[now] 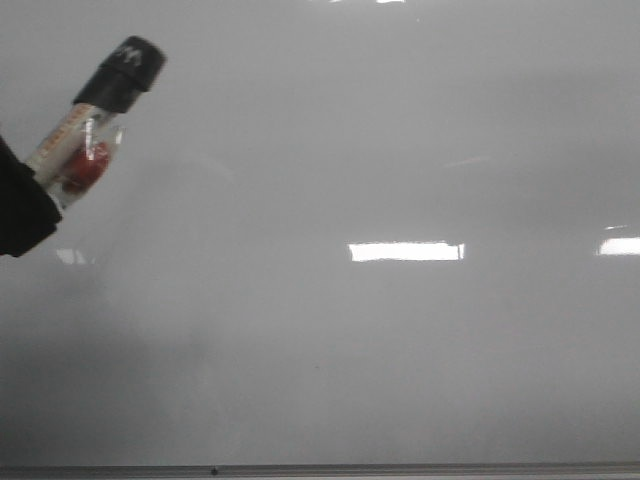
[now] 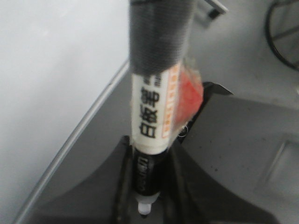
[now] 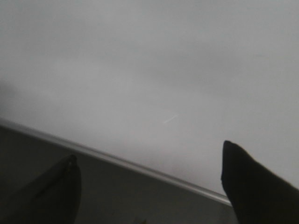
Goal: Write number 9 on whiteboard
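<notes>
The cap end (image 1: 120, 74) shows black above the red patch, so I expect the marker (image 1: 75, 145) to leave a thin black line when I draw it across the whiteboard.
The whiteboard (image 1: 400, 150) fills the front view, glossy and pale grey. No number 9 shows on it in any view. My left gripper (image 1: 40, 190) sits at the far left, shut on a marker (image 1: 100, 130) with a white printed label, a red patch and a black cap end pointing up and right. In the left wrist view the marker (image 2: 152, 107) stands between the dark fingers of the left gripper (image 2: 148, 158), beside the whiteboard (image 2: 46, 70). My right gripper (image 3: 148, 154) is open and holds nothing, over the edge of the whiteboard (image 3: 140, 70).
A thin grey metal edge (image 1: 400, 468) runs along the board's bottom. Bright light reflections (image 1: 405, 251) lie on the board. A dull grey surface (image 2: 243, 140) lies beside the board, with a dark curved cable or ring (image 2: 282, 32) at its far side.
</notes>
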### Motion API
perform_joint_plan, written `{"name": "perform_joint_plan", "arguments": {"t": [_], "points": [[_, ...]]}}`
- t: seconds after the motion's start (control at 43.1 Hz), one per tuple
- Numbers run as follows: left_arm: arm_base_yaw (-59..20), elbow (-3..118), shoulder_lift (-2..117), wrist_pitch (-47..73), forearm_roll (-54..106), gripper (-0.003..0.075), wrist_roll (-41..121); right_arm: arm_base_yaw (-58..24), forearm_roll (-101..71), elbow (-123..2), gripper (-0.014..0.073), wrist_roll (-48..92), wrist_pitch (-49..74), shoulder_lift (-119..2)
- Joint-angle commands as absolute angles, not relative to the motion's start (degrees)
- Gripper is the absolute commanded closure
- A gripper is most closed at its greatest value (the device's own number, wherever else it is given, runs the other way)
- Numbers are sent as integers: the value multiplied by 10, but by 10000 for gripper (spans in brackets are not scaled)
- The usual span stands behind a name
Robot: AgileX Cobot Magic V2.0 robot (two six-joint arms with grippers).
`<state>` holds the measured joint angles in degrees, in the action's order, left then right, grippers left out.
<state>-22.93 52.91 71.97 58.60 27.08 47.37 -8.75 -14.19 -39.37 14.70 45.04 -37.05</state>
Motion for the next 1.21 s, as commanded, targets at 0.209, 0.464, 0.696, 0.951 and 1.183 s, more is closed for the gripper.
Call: {"name": "perform_joint_plan", "arguments": {"t": [0.209, 0.464, 0.696, 0.951, 1.183], "points": [[-357, 578, 707, 629, 326, 739, 614, -242, -352, -523, -37, 390, 561, -534], [-378, 588, 707, 628, 327, 739, 614, -367, -384, -620, -37, 435, 536, -659], [-378, 588, 707, 625, 327, 739, 614, -421, -385, -683, -37, 444, 536, -745], [-378, 588, 707, 622, 324, 738, 614, -429, -396, -684, 160, 444, 534, -760], [-378, 588, 707, 622, 324, 738, 614, -429, -402, -684, 449, 444, 542, -760]]}}
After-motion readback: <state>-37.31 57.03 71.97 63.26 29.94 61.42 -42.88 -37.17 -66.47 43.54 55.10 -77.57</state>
